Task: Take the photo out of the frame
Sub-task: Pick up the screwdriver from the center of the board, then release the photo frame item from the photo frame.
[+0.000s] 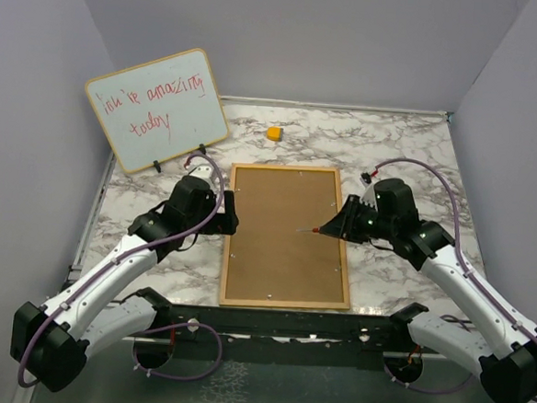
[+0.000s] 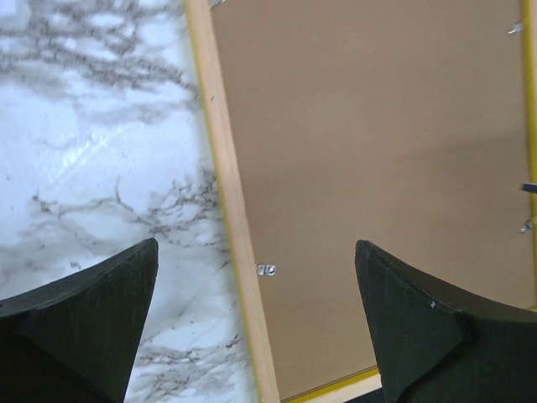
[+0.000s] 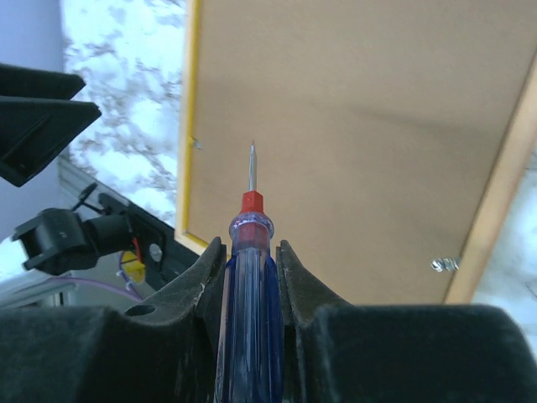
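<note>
The frame's wooden edge [image 2: 241,235] runs at a slant across the left gripper's open fingers, so the left gripper should first turn square to it and then come down to grip the frame's edge [image 2: 229,168].
The frame [image 1: 284,249] lies face down in the middle of the table, brown back up, with a thin yellow border and small metal clips [image 2: 267,269]. The photo is hidden beneath the back. My left gripper [image 1: 231,210] hovers over the frame's left edge [image 2: 225,201], open wide [image 2: 256,252] and holding nothing. My right gripper [image 1: 329,231] hangs above the frame's right side, shut [image 3: 252,252] on a blue-handled screwdriver [image 3: 252,336]. The screwdriver's thin tip [image 1: 300,230] points left over the brown back [image 3: 361,117].
A whiteboard [image 1: 157,109] with red handwriting leans at the back left. A small yellow object [image 1: 273,134] sits behind the frame. Grey walls close in both sides, and a dark rail [image 1: 288,321] runs along the table's near edge.
</note>
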`<move>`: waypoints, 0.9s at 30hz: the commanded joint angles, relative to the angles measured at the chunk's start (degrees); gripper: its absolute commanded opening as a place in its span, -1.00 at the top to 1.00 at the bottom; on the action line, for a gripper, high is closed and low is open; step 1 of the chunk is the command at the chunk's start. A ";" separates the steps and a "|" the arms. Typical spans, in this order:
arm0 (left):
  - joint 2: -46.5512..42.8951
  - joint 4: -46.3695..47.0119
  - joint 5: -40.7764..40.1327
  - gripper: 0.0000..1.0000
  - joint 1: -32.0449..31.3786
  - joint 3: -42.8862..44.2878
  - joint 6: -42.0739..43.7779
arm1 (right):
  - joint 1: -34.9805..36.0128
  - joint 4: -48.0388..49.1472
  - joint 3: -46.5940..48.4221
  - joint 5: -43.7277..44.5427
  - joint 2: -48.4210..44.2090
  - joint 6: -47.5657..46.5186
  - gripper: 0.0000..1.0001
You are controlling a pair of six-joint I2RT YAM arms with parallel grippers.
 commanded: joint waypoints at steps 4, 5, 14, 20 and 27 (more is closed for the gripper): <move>-2.64 -1.08 -5.07 -0.98 0.31 -4.53 -7.65 | 0.21 -12.87 3.81 4.98 -0.31 -2.00 0.98; -2.78 -0.61 -5.32 -0.98 0.31 -4.72 -6.77 | 0.23 -12.26 3.35 4.65 -1.47 -1.49 0.98; -4.36 4.94 0.60 -0.98 0.81 -4.66 1.70 | 0.17 5.12 -6.15 -31.35 -8.98 -12.10 0.98; -10.03 4.01 -4.12 -0.98 0.84 -6.30 -2.45 | 0.24 5.45 -7.46 -37.74 -10.82 -17.71 0.98; -8.00 2.93 -9.19 -0.98 0.84 -6.93 -6.66 | 0.21 3.37 -7.73 -34.83 -10.04 -16.21 0.98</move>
